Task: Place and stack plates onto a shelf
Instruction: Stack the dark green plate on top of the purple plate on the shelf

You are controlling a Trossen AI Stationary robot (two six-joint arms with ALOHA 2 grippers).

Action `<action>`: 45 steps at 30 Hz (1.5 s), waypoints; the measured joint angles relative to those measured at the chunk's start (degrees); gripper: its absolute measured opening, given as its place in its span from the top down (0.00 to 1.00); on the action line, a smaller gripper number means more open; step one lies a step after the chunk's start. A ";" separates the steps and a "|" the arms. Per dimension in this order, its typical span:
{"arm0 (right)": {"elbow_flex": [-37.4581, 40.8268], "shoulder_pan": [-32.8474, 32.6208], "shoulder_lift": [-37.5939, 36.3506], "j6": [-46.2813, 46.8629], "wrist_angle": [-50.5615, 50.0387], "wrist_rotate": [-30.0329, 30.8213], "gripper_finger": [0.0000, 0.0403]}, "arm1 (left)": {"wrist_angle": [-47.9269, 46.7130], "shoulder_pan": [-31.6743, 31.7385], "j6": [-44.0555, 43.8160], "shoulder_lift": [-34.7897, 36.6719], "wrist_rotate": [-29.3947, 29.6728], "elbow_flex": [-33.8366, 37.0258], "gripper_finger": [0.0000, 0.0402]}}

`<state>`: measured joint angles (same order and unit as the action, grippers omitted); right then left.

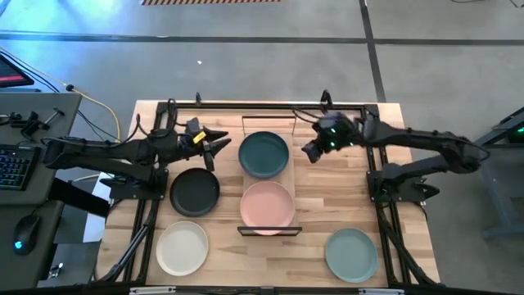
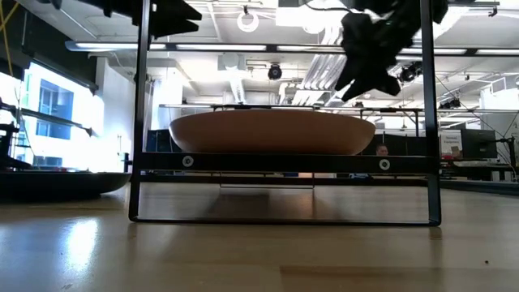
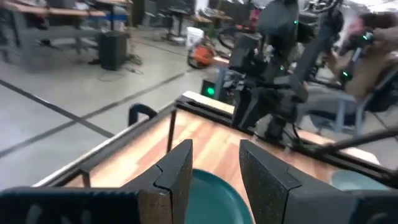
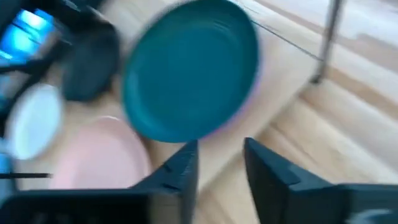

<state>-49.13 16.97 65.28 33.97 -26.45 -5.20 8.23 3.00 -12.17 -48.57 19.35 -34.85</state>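
My gripper is about to push the teal plate (image 1: pixel 264 154), which sits off-centre beside an open part of the shelf (image 1: pixel 291 170). The teal plate will then slide flat toward the middle of the shelf.
The shelf (image 1: pixel 290 176) stands mid-table. The dark teal plate (image 1: pixel 264 154) sits on its far half. In the right wrist view a purple rim (image 4: pixel 244 115) shows under the teal plate (image 4: pixel 189 74). The pink plate (image 1: pixel 267 205) rests on the shelf's near half. On the tabletop lie the black plate (image 1: pixel 195 190), the cream-white plate (image 1: pixel 182 247) and the pale green plate (image 1: pixel 351 254). My left gripper (image 1: pixel 219 142) hovers open just left of the teal plate. My right gripper (image 1: pixel 311 152) hovers just right of it, its fingers closing. Neither touches anything.
The shelf's black wire frame (image 2: pixel 142 122) rises around the pink plate (image 2: pixel 272 134). The arm bases stand at the table's left edge (image 1: pixel 135 184) and right edge (image 1: pixel 397 180). Bare tabletop lies between the shelf and the pale green plate.
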 joint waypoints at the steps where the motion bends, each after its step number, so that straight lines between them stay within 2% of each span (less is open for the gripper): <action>1: 3.11 -0.69 -2.16 1.15 4.12 -0.33 0.81 | -0.04 0.85 -0.48 -0.08 -1.56 0.00 0.70; 4: 10.90 -3.17 -8.99 2.02 17.95 -1.02 0.96 | 0.83 3.13 -1.65 -0.12 -7.13 0.25 0.71; 7: 15.48 -5.14 -14.56 1.31 28.60 0.05 0.97 | 3.37 3.94 -4.33 -0.11 -10.45 1.34 0.75; 13: 15.67 -7.05 -19.83 -9.04 30.73 0.91 0.99 | 16.57 0.34 -11.55 -0.12 -10.94 8.61 0.97; 16: 15.07 -7.03 -20.60 -11.24 30.89 0.92 1.00 | 20.60 -2.79 -14.16 -0.21 -6.61 12.11 0.98; 20: 15.05 -6.77 -20.81 -11.54 30.90 1.12 1.00 | 19.97 -5.99 -13.71 -0.21 0.05 14.55 1.00; 22: 15.05 -6.77 -20.71 -11.54 30.95 1.12 1.00 | 19.36 -5.85 -14.09 -0.19 3.11 15.62 1.00; 25: 15.05 -6.77 -20.63 -11.13 30.58 1.14 1.00 | 12.02 -2.89 -18.25 -0.39 6.69 15.84 1.00; 28: 15.05 -6.74 -20.64 -11.08 29.81 2.07 1.00 | 2.42 2.70 -21.79 -3.20 1.34 14.96 1.00; 30: 15.05 -6.73 -20.62 -11.09 29.73 2.47 1.00 | -0.16 5.95 -22.40 -5.65 -2.96 14.55 1.00; 34: 15.05 -6.75 -20.62 -10.92 29.05 3.67 1.00 | 0.41 10.52 -24.05 -11.07 -8.04 14.49 1.00; 38: 15.05 -6.75 -20.59 -10.90 28.80 4.92 1.00 | 4.36 12.09 -24.06 -16.25 -12.07 14.49 1.00; 45: 15.05 -6.75 -20.59 -10.92 28.80 6.30 1.00 | 9.27 12.09 -25.64 -23.11 -13.31 14.43 1.00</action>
<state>-34.09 10.22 44.69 23.06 2.35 1.10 17.50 15.09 -37.81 -71.68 6.04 -20.43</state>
